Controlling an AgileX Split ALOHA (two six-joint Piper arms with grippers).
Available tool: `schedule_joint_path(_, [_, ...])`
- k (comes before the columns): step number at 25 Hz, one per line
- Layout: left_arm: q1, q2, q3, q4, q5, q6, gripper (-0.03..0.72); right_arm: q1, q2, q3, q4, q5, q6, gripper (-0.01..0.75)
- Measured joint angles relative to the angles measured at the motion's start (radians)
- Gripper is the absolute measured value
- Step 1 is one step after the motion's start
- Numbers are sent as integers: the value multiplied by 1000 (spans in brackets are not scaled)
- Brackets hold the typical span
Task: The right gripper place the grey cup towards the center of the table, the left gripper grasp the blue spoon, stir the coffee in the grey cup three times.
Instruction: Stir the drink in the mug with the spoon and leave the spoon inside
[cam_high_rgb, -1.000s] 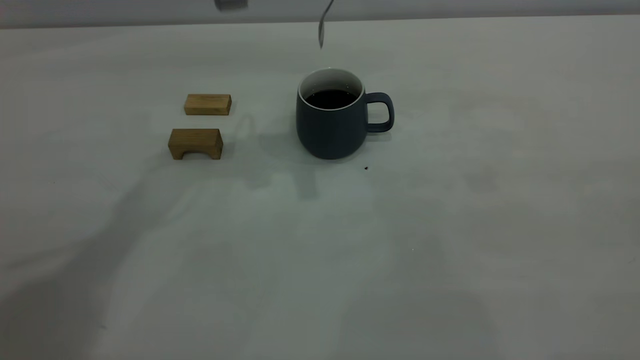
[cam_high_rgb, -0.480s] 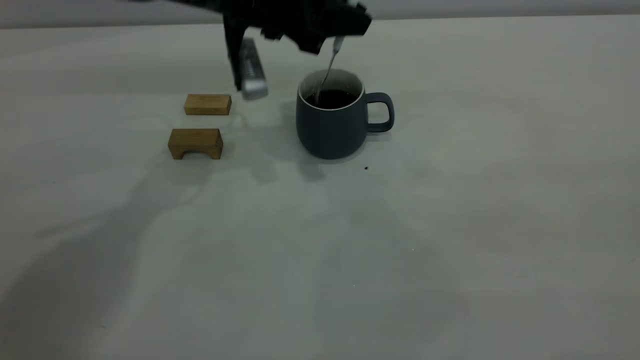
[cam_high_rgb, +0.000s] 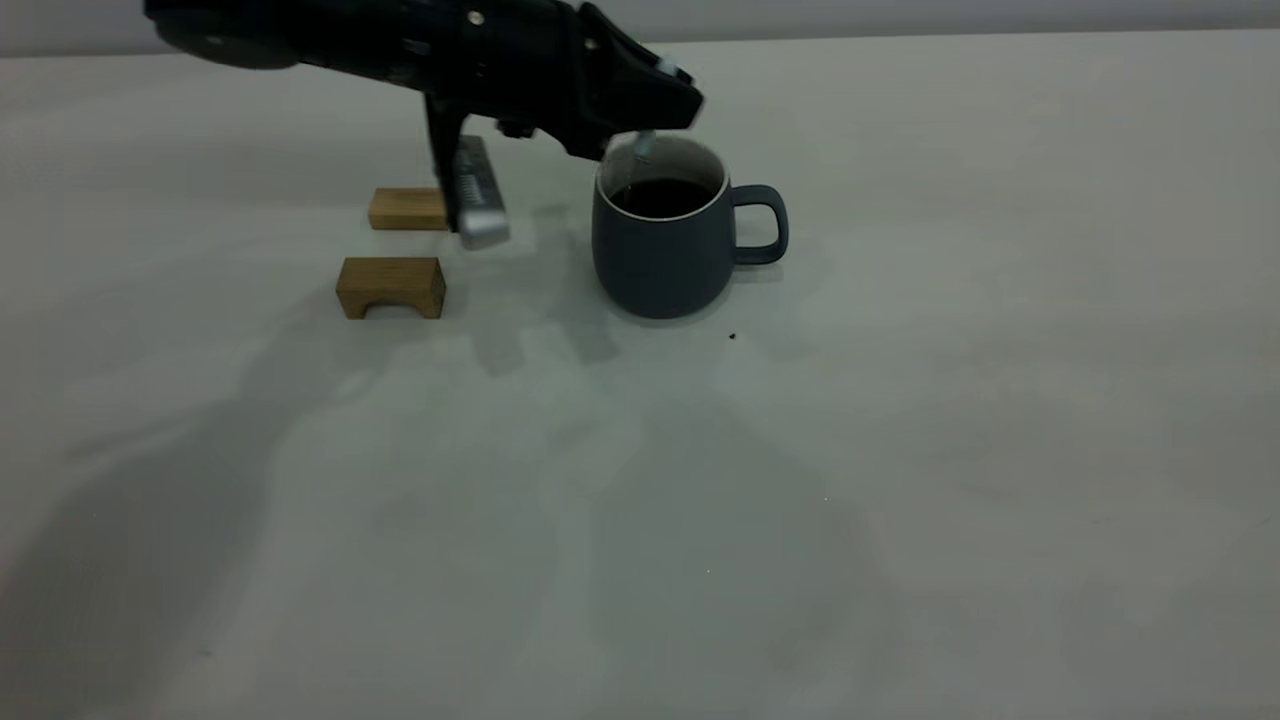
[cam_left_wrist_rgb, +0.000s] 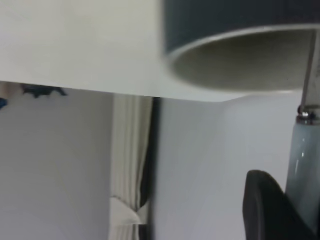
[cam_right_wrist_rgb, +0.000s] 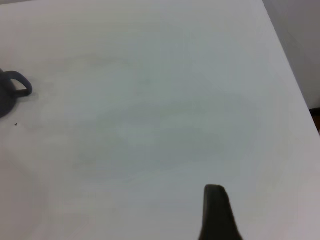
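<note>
Next, my left gripper sweeps the blue spoon back toward the cup's handle side (cam_high_rgb: 708, 187), because the spoon is close to the grey cup's side (cam_high_rgb: 617, 188) that faces the wooden blocks.
The grey cup (cam_high_rgb: 660, 255) stands upright near the middle of the table (cam_high_rgb: 900, 450), its handle to the right and dark coffee (cam_high_rgb: 660, 197) inside. My left gripper (cam_high_rgb: 650, 112) hovers just over the cup's far-left rim, shut on the blue spoon (cam_high_rgb: 643, 148), which hangs down into the cup's mouth. In the left wrist view the pale blue handle (cam_left_wrist_rgb: 304, 160) lies against a black finger (cam_left_wrist_rgb: 265, 210), with the cup rim (cam_left_wrist_rgb: 235, 45) close by. The spoon's bowl is hidden. My right gripper (cam_right_wrist_rgb: 220, 220) is far off to the right of the cup (cam_right_wrist_rgb: 6, 100).
Two brown wooden blocks lie left of the cup: a flat one (cam_high_rgb: 405, 209), partly behind the arm's silver pad (cam_high_rgb: 478, 195), and an arched one (cam_high_rgb: 391, 287). A dark speck (cam_high_rgb: 732, 336) sits in front of the cup.
The left arm has come down into view from the top edge. The spoon went from hanging above the cup to reaching into its mouth. The cup has not moved.
</note>
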Motion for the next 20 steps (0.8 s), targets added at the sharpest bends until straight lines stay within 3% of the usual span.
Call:
schedule_joint_path(7, [-26,101,-167,-2,17,0,150,0,0,0,0,0,0,541])
schedule_joint_path(13, [-58,111,-178,2,120,1,150,0,0,0,0,0,0,541])
schedule_joint_path(20, [-29,111,-135,35,195,-41,150,0,0,0,0,0,0,541])
